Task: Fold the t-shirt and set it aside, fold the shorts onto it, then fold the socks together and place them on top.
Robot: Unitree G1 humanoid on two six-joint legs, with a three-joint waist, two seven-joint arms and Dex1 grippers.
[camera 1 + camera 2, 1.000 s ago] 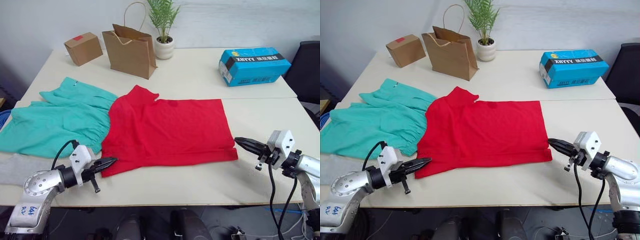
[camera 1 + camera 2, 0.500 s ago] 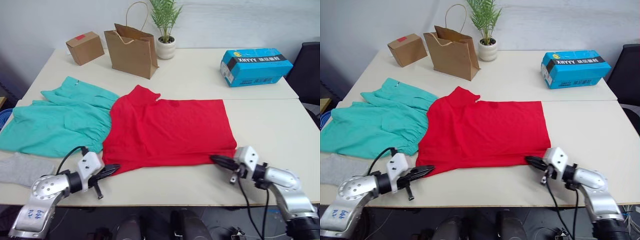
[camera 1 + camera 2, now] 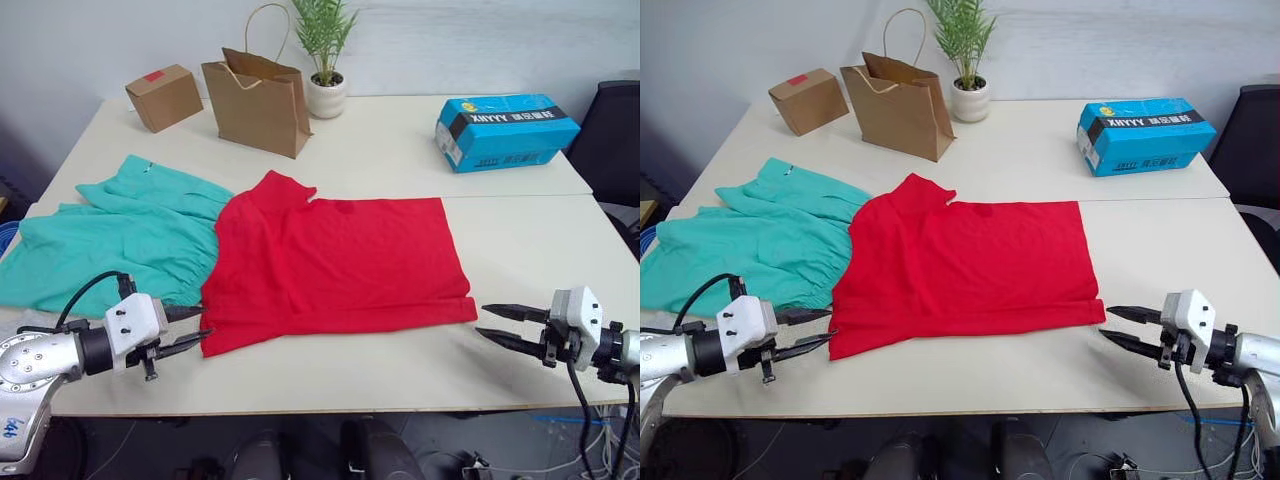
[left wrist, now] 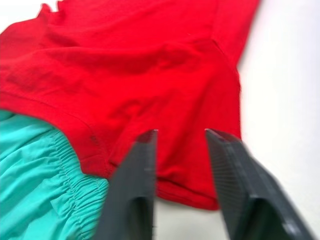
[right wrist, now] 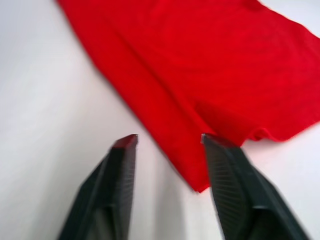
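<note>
My gripper will pull the red t-shirt point(image 3: 350, 245), which will slide along whole and keep its fold, because a narrow piece point(image 3: 390, 318) lies flat along the t-shirt's near edge.
The red t-shirt point(image 3: 335, 262) lies flat in the middle of the table, its left edge overlapping the teal shorts point(image 3: 110, 235) spread at the left. My left gripper point(image 3: 203, 322) is open at the shirt's near left corner; in the left wrist view its fingers point(image 4: 135, 185) stand on either side of that corner's hem. My right gripper point(image 3: 481, 320) is open just right of the shirt's near right corner, a little apart from the cloth, with nothing between its fingertips point(image 5: 122, 170). Socks are mostly out of view behind my left arm, at the left edge.
Along the back of the table point(image 3: 400, 160) stand a small cardboard box point(image 3: 166, 96), a brown paper bag point(image 3: 258, 100), a potted plant point(image 3: 327, 60) and a blue carton point(image 3: 505, 130). A black chair point(image 3: 615, 140) is at the far right.
Both grippers have gone from shut to open. The right gripper drew back to the right, off the shirt's near hem. The left gripper slid slightly left at the near left corner.
</note>
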